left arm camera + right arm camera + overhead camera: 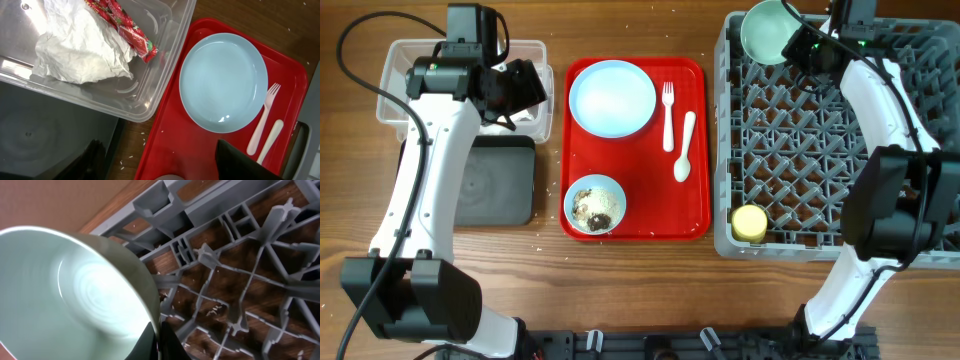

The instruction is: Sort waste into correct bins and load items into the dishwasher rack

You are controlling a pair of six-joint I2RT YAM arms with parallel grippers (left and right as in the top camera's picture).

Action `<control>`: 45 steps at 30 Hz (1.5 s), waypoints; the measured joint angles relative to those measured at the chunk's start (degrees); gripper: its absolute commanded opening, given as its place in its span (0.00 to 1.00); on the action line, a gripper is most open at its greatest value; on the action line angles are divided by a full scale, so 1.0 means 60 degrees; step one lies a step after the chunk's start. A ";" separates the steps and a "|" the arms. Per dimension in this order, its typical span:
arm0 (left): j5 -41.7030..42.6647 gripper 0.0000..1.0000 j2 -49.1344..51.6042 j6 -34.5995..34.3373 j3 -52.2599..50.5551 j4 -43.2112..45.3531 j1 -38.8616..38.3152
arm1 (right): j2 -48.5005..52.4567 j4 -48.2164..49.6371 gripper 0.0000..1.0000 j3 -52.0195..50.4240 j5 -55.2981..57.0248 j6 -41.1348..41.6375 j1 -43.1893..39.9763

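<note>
Next, my right gripper pulls the light green bowl back and sets it on its side on the pegs (752, 84) near the rack's far left corner, because the bowl sticks out over the rack's far side.
My right gripper (157, 342) is shut on the rim of a light green bowl (767, 32), held tilted over the far left corner of the grey dishwasher rack (840, 140); the bowl (70, 295) fills the left part of the right wrist view. A yellow cup (750, 223) lies in the rack's near left corner. My left gripper (160, 160) is open and empty above the clear tub's right edge. The clear tub (150, 75) holds the napkin (80, 50) and red wrapper (130, 30). The plate (612, 97), fork (668, 115), spoon (684, 145) and a bowl with food scraps (595, 204) sit on the tray.
The red serving tray (692, 215) lies between the bins and the rack. The black tray (495, 180) sits in front of the clear tub. Rice crumbs (132, 156) are scattered on the wood beside the red tray.
</note>
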 measured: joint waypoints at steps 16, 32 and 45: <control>0.0000 0.72 0.0000 0.0000 0.0000 0.0033 0.0000 | -0.0022 0.0827 0.04 0.0004 1.4207 -0.5752 0.4426; 0.0000 0.74 0.0000 0.0000 0.0000 0.0033 0.0000 | 0.0867 0.1220 0.04 0.0000 1.3500 -0.6331 0.4324; 0.0098 0.70 0.0000 0.0124 0.0000 -0.0080 -0.0011 | -0.0025 0.0976 0.98 -0.0044 1.1460 -0.7719 0.5220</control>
